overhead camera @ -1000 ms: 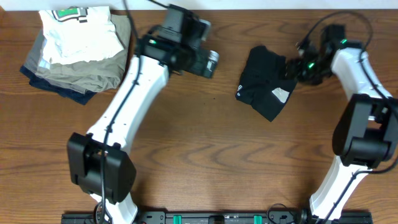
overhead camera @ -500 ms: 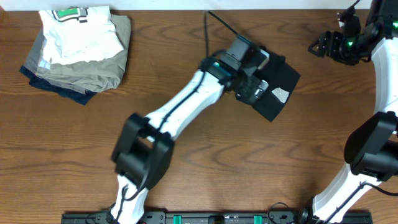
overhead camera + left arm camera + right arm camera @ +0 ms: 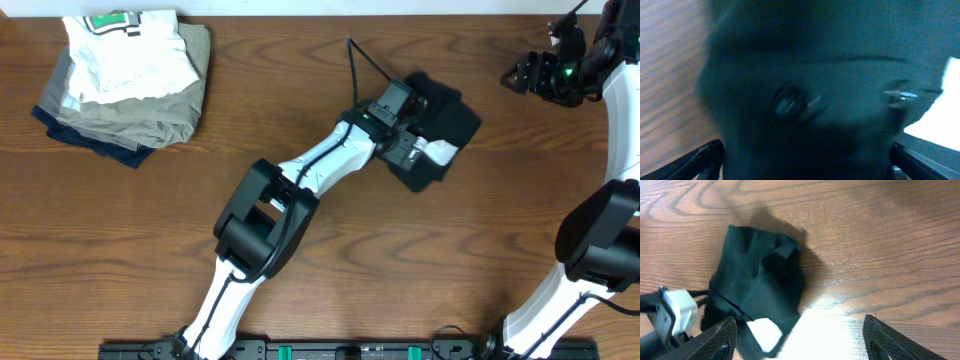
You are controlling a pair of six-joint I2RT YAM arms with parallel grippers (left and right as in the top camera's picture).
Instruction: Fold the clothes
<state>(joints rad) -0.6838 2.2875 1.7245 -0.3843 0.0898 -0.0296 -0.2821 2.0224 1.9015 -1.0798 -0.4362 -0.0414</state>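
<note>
Next, I pull the black bundle [image 3: 440, 122] closer with my left gripper and regrip it before carrying it onto the folded garments [image 3: 135, 80], as it's far across from the stack.
The black garment [image 3: 450, 118] lies folded into a small bundle at the upper middle-right of the table, its white tag [image 3: 441, 152] showing. My left gripper [image 3: 408, 148] is open and sits low on the bundle; its wrist view is filled by blurred black fabric [image 3: 805, 80] between the two fingertips, with the white tag [image 3: 935, 120] at the right. My right gripper [image 3: 525, 75] is open and empty, raised at the far right, away from the garment. Its wrist view shows the garment [image 3: 760, 280] and tag [image 3: 762, 334] below.
A stack of folded white, khaki and navy garments [image 3: 125, 85] lies at the back left corner. The table's far edge [image 3: 300, 12] runs just behind the black bundle. The left arm [image 3: 300, 180] stretches diagonally across the table's middle.
My left arm swung from the back left across to the black garment and settled on it. My right gripper let go of the garment and pulled back up to the far right.
</note>
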